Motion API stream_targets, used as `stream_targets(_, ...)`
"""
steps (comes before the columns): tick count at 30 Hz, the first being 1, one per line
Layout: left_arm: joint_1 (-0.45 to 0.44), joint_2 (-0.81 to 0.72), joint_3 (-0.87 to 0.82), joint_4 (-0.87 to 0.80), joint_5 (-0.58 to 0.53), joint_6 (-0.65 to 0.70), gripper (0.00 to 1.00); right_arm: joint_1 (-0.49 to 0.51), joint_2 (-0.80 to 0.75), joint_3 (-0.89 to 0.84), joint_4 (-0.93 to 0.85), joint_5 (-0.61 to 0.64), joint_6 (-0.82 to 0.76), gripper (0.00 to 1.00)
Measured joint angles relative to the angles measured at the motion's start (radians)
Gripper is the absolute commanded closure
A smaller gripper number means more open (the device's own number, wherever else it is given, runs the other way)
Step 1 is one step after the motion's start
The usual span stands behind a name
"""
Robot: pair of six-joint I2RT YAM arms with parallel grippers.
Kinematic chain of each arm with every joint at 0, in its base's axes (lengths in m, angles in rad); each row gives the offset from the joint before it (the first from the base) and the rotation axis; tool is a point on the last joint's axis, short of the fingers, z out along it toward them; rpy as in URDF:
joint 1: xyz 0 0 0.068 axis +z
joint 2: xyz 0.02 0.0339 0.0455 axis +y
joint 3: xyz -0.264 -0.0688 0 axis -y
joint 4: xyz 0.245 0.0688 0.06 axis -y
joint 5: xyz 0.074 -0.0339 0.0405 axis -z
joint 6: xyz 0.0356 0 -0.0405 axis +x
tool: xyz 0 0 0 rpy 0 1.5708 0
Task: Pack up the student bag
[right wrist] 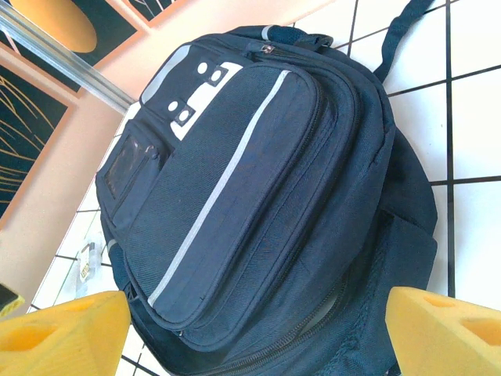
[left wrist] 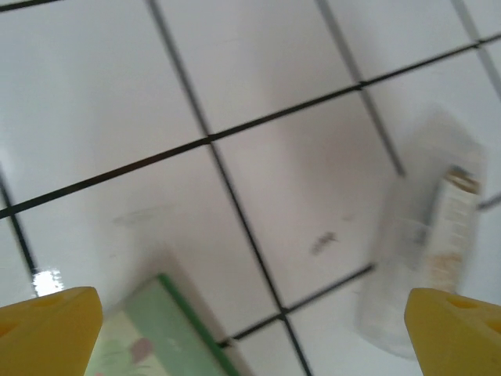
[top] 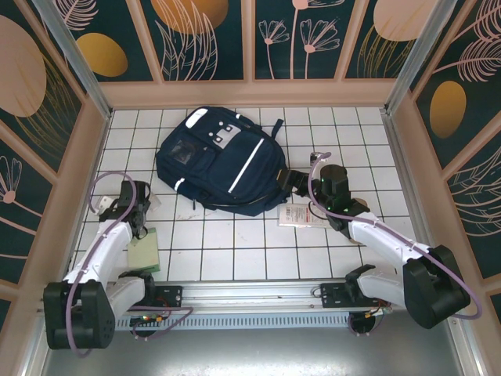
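My right gripper is far from the green booklet [top: 144,251] beside my left arm, so my left gripper should push it to the tiles [top: 207,244] in front of the bag.
The student bag [top: 223,160], a large navy backpack with a thin white stripe and grey-white patches, lies flat on the white tiled floor near the back. From the right wrist it looms close [right wrist: 258,188], front pocket up, with a zip along its lower edge slightly gaping. My right gripper [top: 297,182] hovers at the bag's right edge, open, its yellow fingertips [right wrist: 63,329] spread to either side of the bag's lower part [right wrist: 254,333], gripping nothing. My left gripper [top: 142,215] hangs open over bare tiles [left wrist: 254,337] to the bag's left, with nothing between its fingers.
A green booklet [top: 145,252] lies near the left arm, its corner showing by the left fingertip [left wrist: 156,337]. A pale, blurred packet [left wrist: 427,266] lies on the tiles by the other fingertip. A white printed card [top: 297,215] rests under the right arm. Walls enclose the floor.
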Motion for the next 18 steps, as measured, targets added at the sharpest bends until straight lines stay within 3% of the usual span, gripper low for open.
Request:
stream_targets(5,0.073,-0.046,-0.096,-0.005,0.043,-0.042,0.02,0.000,0.000,-0.001,0.000,0.000,0.000,0.14)
stream_targets(18,0.098,-0.112,-0.200,0.129,0.223,-0.016,0.02,0.000,0.000,-0.004,0.000,0.000,0.001,0.14)
